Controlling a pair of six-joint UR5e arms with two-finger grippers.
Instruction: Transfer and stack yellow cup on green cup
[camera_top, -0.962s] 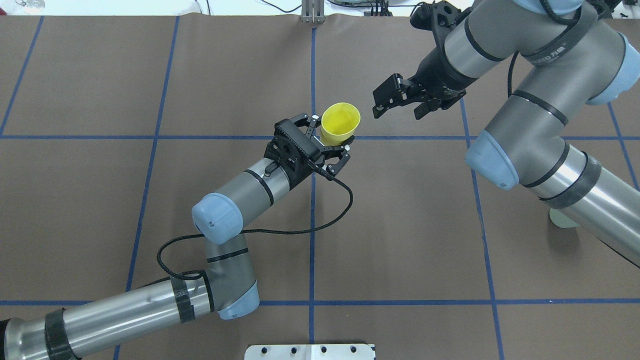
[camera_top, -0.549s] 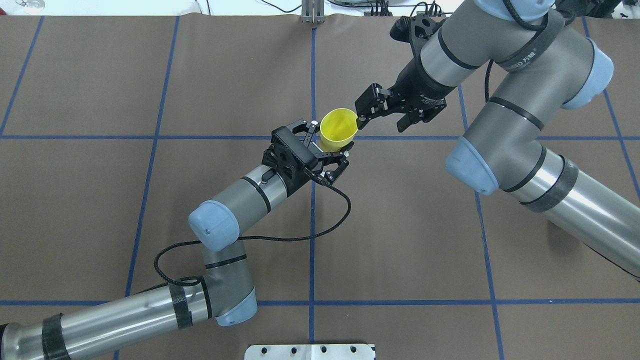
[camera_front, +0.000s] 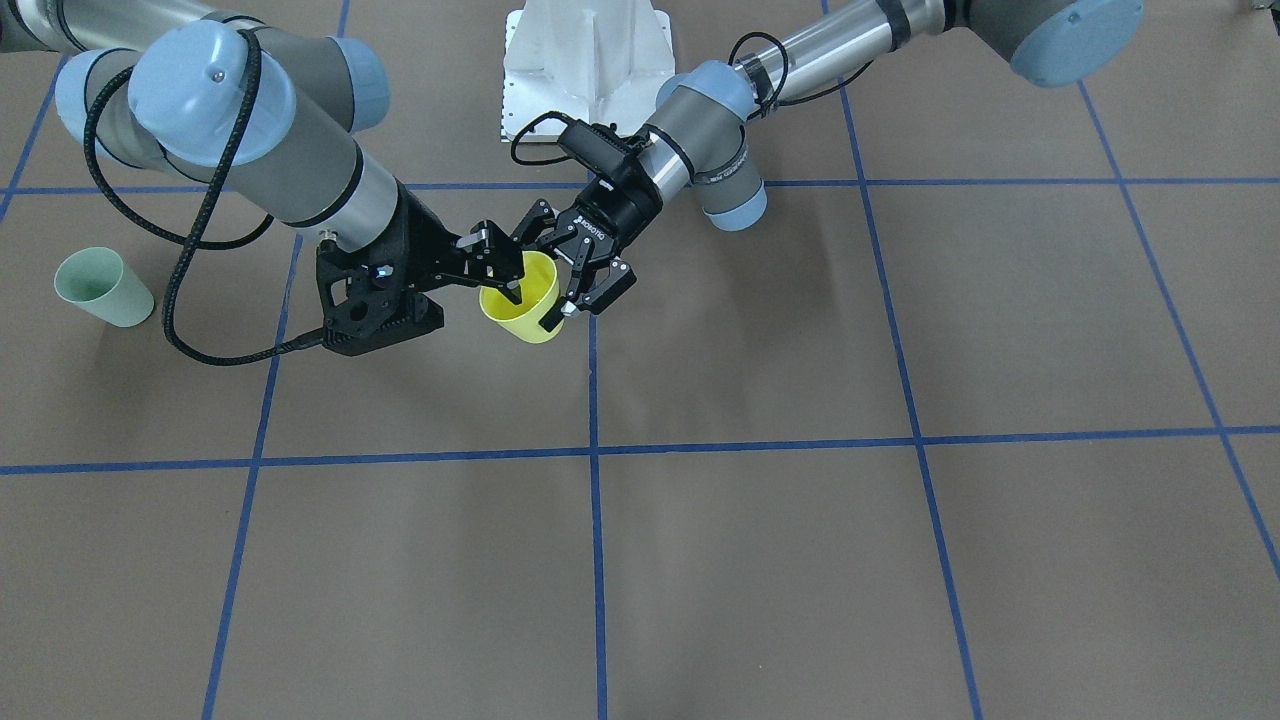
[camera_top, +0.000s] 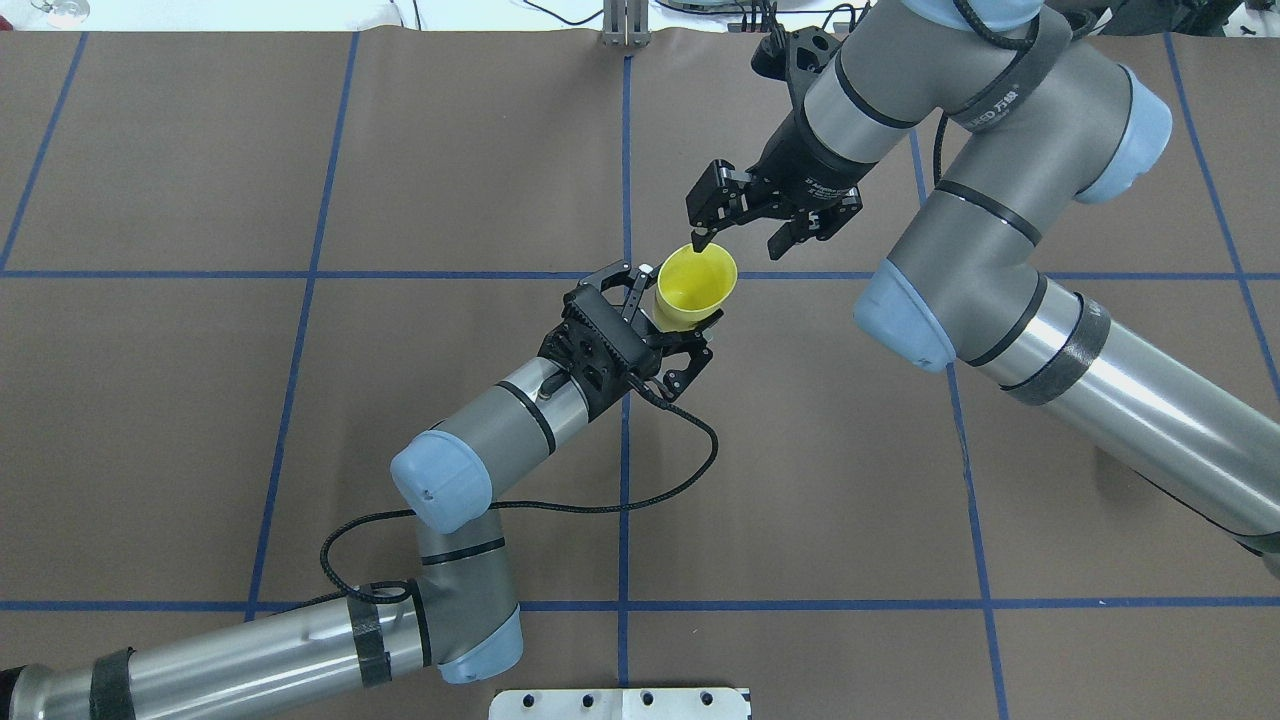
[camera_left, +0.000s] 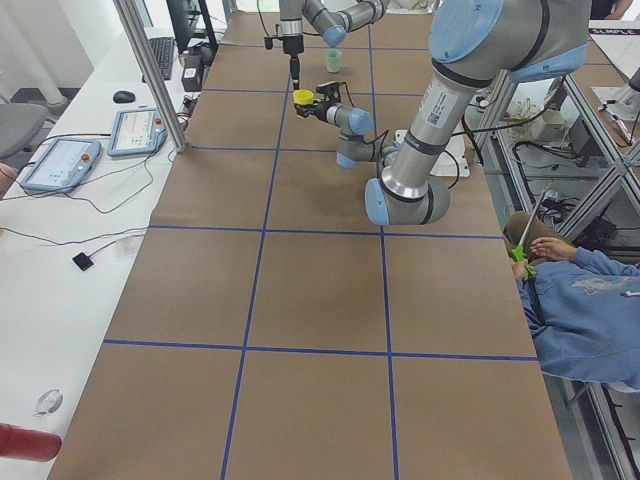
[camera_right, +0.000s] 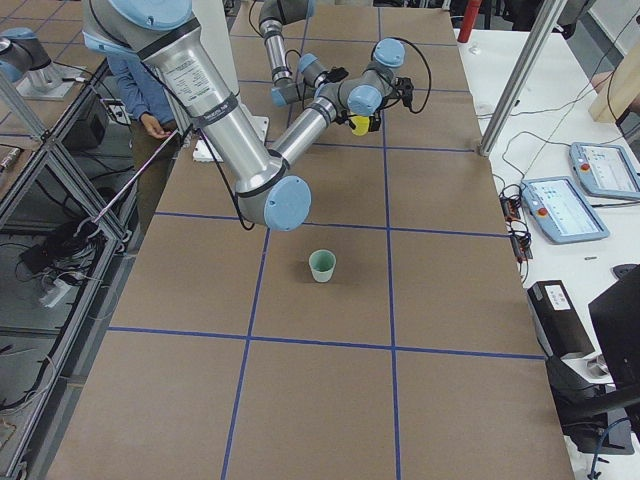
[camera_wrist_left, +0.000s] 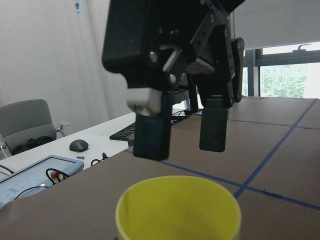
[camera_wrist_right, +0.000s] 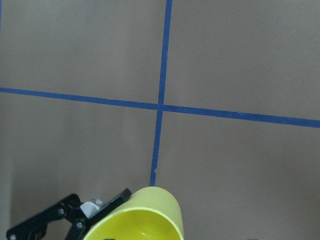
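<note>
The yellow cup (camera_front: 523, 299) will go down inside almost to its rim when I stack it, because the green cup's opening (camera_front: 89, 276) faces up above tapered sides.
The yellow cup (camera_top: 697, 287) is held off the table, tilted, by my left gripper (camera_top: 687, 297), which is shut on its lower body. It also shows in the front view (camera_front: 522, 300) and the left wrist view (camera_wrist_left: 177, 210). My right gripper (camera_top: 740, 238) is open and hangs just above the cup's far rim, with one fingertip (camera_top: 700, 240) at the rim. In the left wrist view both its fingers (camera_wrist_left: 150, 135) hang over the cup's mouth. The green cup (camera_front: 100, 287) stands upright alone on the table, far to my right (camera_right: 322, 265). In the overhead view my right arm hides it.
The brown mat is crossed by blue tape lines (camera_top: 625, 150). My left arm's black cable (camera_top: 690, 445) loops over the table below the cup. A white base plate (camera_top: 620, 703) sits at the near edge. A seated person (camera_left: 580, 290) is beside the table.
My right gripper has moved left and toward the cup, from well apart to just over its rim. My left gripper has shifted the cup slightly right and nearer.
</note>
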